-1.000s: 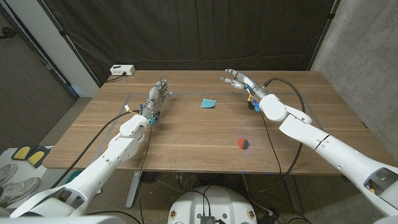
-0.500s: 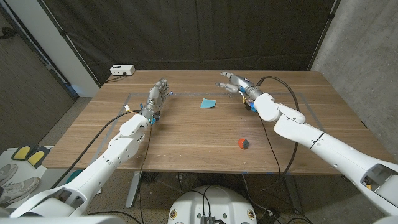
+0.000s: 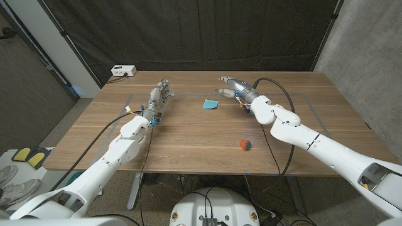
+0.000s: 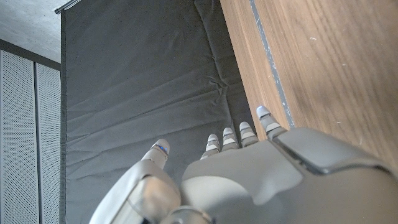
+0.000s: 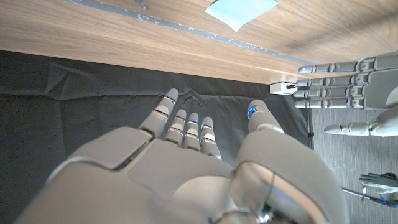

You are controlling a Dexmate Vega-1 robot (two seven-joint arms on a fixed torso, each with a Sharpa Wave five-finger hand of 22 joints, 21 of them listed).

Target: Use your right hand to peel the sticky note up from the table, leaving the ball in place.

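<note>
The light blue sticky note's edge bows slightly (image 5: 222, 20), so I expect the note (image 3: 210, 104) to come off in one piece and stay a little curved when I peel it.
A light blue sticky note (image 3: 210, 104) lies on the wooden table (image 3: 195, 135) near its far middle, and it also shows in the right wrist view as the sticky note (image 5: 242, 10). My right hand (image 3: 233, 86) hovers just right of the note and slightly beyond it, fingers spread and holding nothing. A small red and blue ball (image 3: 245, 145) sits nearer the front edge, right of centre, well apart from the note. My left hand (image 3: 159, 98) stands at the far left of the table, fingers straight and apart, empty; it shows in the right wrist view as the left hand (image 5: 354, 74).
A white box (image 3: 123, 71) with a cable sits at the table's far left corner. Grey tape lines (image 3: 286, 95) mark a rectangle on the tabletop. A black curtain (image 3: 188, 31) hangs behind the table. Black cables run along both arms.
My right hand has swung left toward the sticky note and dropped lower over the table. The left hand, note and ball have stayed put.
</note>
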